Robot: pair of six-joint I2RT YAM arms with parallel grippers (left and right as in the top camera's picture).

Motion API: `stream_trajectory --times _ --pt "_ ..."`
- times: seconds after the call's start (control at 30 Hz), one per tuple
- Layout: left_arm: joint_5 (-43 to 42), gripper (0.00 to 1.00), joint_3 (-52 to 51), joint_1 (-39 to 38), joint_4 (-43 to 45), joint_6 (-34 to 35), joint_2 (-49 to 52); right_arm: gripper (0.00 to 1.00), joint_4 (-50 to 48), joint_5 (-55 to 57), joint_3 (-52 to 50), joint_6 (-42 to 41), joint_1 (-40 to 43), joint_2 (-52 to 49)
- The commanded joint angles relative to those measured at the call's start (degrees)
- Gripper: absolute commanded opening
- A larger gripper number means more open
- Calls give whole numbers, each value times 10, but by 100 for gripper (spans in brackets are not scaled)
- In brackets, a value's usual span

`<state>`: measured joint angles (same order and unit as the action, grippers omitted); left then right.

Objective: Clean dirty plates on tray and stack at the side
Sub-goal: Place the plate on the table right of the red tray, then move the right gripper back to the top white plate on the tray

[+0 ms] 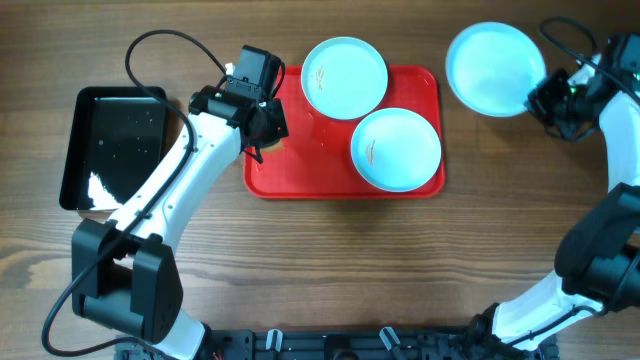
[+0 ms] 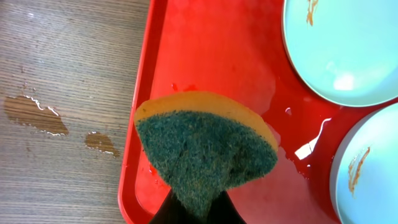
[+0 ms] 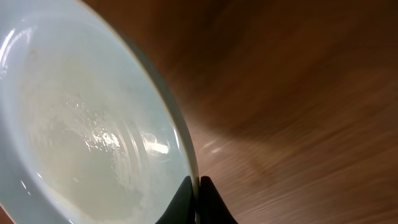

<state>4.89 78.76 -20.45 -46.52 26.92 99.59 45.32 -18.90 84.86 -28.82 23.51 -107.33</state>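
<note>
The third plate is free of brown smudges and hangs above open wood, so my right gripper goes on lowering it until it lies flat there.
The red tray lies mid-table and holds two pale blue plates, one at its back and one at its front right, both with small brown smudges. My left gripper is shut on a yellow-and-green sponge over the tray's wet left part. My right gripper is shut on the rim of a third plate, held to the right of the tray. In the right wrist view this plate looks wet and tilted above the wood.
A black tray lies at the left, with a white scrap at its front corner. Water puddles lie on the wood left of the red tray. The left arm crosses the table's left half.
</note>
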Motion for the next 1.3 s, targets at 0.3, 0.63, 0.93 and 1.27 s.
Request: stream_trajectory --times 0.3,0.63,0.93,1.27 --pt "-17 4 2 4 17 5 5 4 -121 92 -130 -72 5 -12" --pt "-17 4 -9 4 22 5 6 4 -123 148 -130 -90 13 -17" --pt "-17 4 -9 4 24 5 6 64 -116 77 -129 -86 13 -18" --pt "-17 4 -9 4 26 3 6 55 -115 -159 -83 19 -19 38"
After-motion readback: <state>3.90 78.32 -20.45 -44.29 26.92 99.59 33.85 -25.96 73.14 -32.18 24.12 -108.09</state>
